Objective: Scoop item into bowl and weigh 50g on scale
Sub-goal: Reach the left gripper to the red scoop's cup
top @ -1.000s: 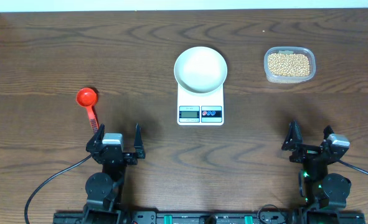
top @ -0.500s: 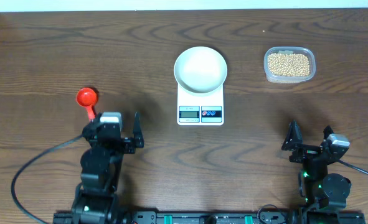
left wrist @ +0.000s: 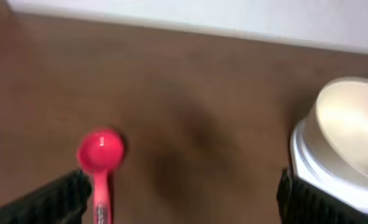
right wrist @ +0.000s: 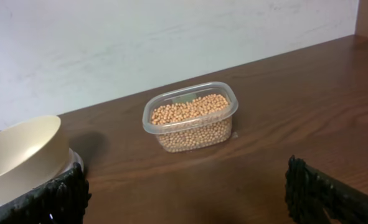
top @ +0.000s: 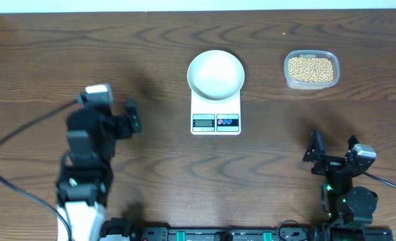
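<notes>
The red scoop (left wrist: 101,171) sits cup up, clear of the white scale, so my left gripper keeps lowering toward the cup (left wrist: 101,150) until its fingers straddle the cup's rim.
The white bowl (top: 216,73) sits on the white scale (top: 216,122) at the table's middle. Tan beans (top: 310,69) fill a clear plastic tub (top: 288,79) at the far right. My left gripper (top: 107,112) is open over the red scoop, which the arm hides from overhead. In the left wrist view the scoop (left wrist: 101,152) lies on the table near the left finger of the open jaws (left wrist: 184,205), with the bowl (left wrist: 352,118) and scale (left wrist: 320,180) at right. My right gripper (top: 333,151) is open and empty at the near right. Its view shows the beans (right wrist: 190,109) and bowl (right wrist: 22,152).
Brown wooden table (top: 151,40) with a white wall behind it (right wrist: 140,37). A black cable (top: 17,140) trails from the left arm across the near left of the table.
My left arm has moved forward and to the left, from the near edge to over the red scoop, now covering it in the overhead view. The right arm has not moved.
</notes>
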